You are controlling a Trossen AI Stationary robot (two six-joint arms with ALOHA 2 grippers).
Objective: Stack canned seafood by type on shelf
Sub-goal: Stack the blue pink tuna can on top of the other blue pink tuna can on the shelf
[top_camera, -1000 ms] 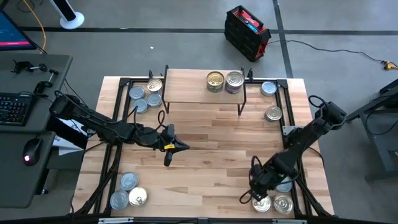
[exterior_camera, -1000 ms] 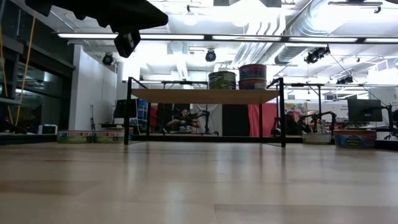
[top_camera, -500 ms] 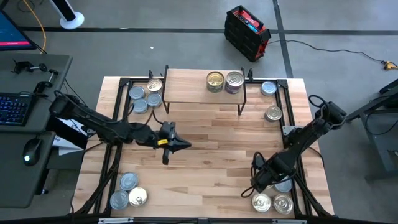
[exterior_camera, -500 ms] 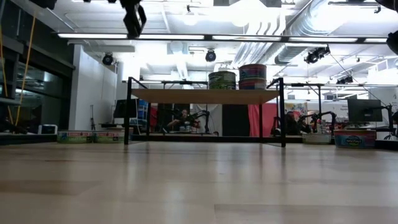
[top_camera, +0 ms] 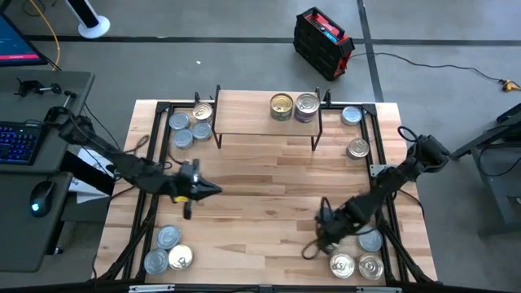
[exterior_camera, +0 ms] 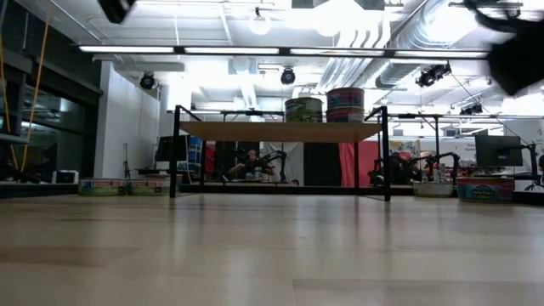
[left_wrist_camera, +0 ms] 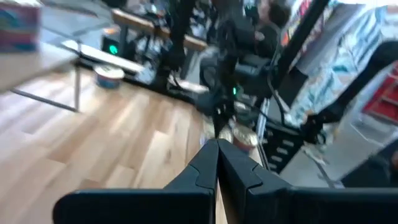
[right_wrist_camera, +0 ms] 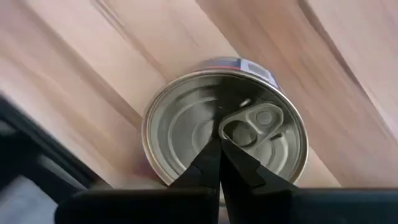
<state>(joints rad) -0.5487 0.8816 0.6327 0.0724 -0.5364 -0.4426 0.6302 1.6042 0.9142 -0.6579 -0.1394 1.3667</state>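
Observation:
The silver pull-tab can (right_wrist_camera: 214, 121) stands flat a long way from the robot's left gripper, so next the right gripper drags it to the table's middle (top_camera: 255, 210) so that both grippers can tip it.
The shelf (top_camera: 264, 118) stands at the table's far middle with two cans (top_camera: 282, 106) (top_camera: 307, 106) upright on its board, also visible in the low view (exterior_camera: 303, 109) (exterior_camera: 345, 104). More canned seafood stands on the tabletop at the far left (top_camera: 189, 126), near left (top_camera: 168, 249), far right (top_camera: 354, 132) and near right (top_camera: 358, 259). My right gripper (top_camera: 313, 244) is shut on a silver can's pull tab and holds the can above the table just left of the near-right group. Its wrist view looks down on a silver pull-tab can (right_wrist_camera: 225, 134). My left gripper (top_camera: 213, 189) is shut and holds nothing, above the table's left middle.
Black metal frame rails (top_camera: 159, 163) (top_camera: 376, 167) run along both sides of the table. A desk with keyboard and mouse (top_camera: 32, 146) is beyond the left edge. Bare wood (top_camera: 269, 187) lies between the two arms and in front of the shelf.
My right gripper has come down and shifted a little, staying close to the near-right cans. My left gripper has drawn back toward the table's left edge, still shut. No can has moved except the one held in my right gripper, which has come along with it.

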